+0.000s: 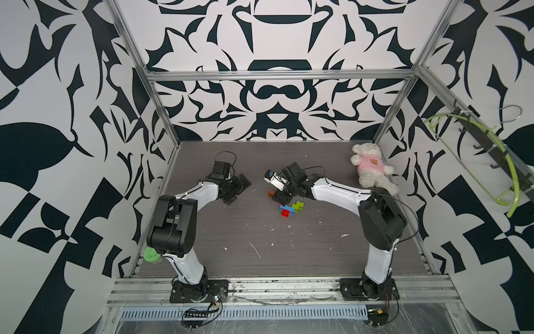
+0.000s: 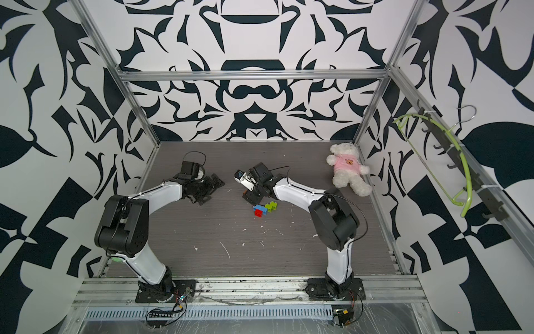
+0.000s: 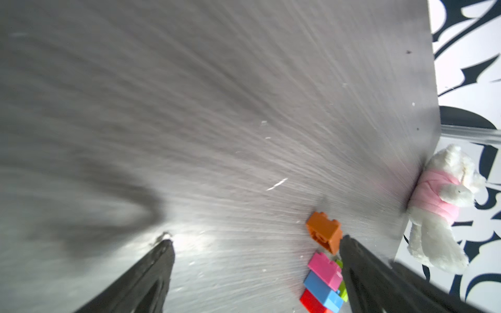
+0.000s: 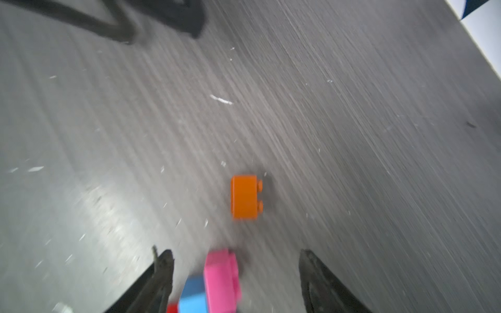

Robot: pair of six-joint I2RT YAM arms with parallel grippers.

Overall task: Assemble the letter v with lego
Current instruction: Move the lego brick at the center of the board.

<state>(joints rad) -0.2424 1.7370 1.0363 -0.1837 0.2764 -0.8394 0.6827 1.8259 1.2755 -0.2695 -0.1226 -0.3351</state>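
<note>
The orange brick (image 4: pixel 245 197) is on its side, away from the cluster, so next my left gripper moves in and pushes it, still on its side, up to the pink brick's end (image 4: pixel 221 256).
The lego lies mid-table. A joined cluster shows red (image 1: pixel 286 213), blue (image 1: pixel 284 207) and lime green (image 1: pixel 297 206) bricks in both top views, with a pink brick (image 4: pixel 221 281) on its far end. A loose orange brick (image 4: pixel 245 196) lies on its side just beyond the pink one, apart from it. My right gripper (image 4: pixel 235 253) hovers over the pink end, open; the pink brick sits between its fingers with a gap on one side. My left gripper (image 3: pixel 256 241) is open and empty, to the left of the cluster (image 3: pixel 322 291). This does not form the letter v.
A white teddy bear (image 1: pixel 371 169) in a pink shirt lies at the back right corner. A green hanger (image 1: pixel 502 162) hangs on the right wall rail. A green round object (image 1: pixel 151 254) sits by the left arm's base. Metal frame posts edge the table.
</note>
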